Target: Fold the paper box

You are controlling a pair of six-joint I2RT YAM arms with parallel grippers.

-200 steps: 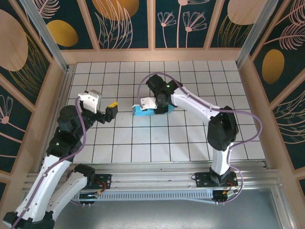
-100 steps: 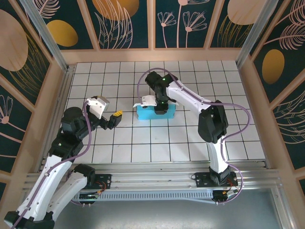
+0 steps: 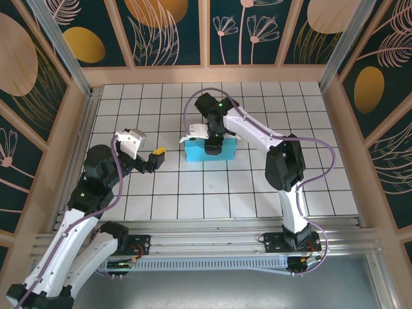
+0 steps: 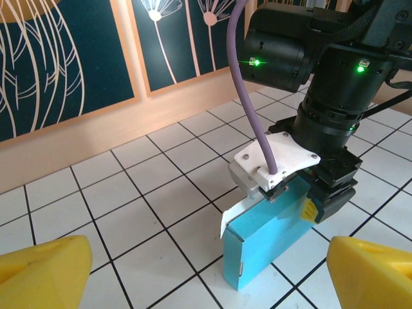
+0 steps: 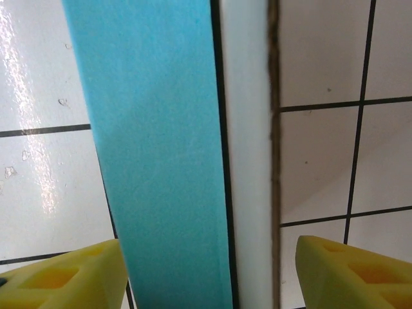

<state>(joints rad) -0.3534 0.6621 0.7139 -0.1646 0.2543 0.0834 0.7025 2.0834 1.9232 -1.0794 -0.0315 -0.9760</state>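
The white flap [image 5: 250,161] stands away from the paper box along its length, so the robot's right gripper should move off the middle of the box and both grippers should pinch the flap's ends [image 3: 187,138].
The paper box [image 3: 209,153] stands on its long edge on the white tiles, teal outside, with a white flap [image 3: 191,138] sticking out at its upper left end. My right gripper [image 3: 214,141] points straight down over the box. In the right wrist view its yellow fingertips [image 5: 351,270] straddle the teal wall [image 5: 161,161] and the white flap [image 5: 248,129], open, with a gap on the flap side. My left gripper [image 3: 155,157] hovers open about a tile to the left of the box, aimed at it. The left wrist view shows the box [image 4: 270,241] under the right gripper [image 4: 322,196].
Wooden walls with dark painted panels [image 3: 206,32] enclose the tiled table [image 3: 193,193]. Bare tiles lie in front of and behind the box. The right arm's purple cable [image 3: 190,109] loops above the box's left end.
My right gripper has swung the box up from lying low to standing on edge, then opened its jaws around it. The left gripper has shifted slightly towards the box.
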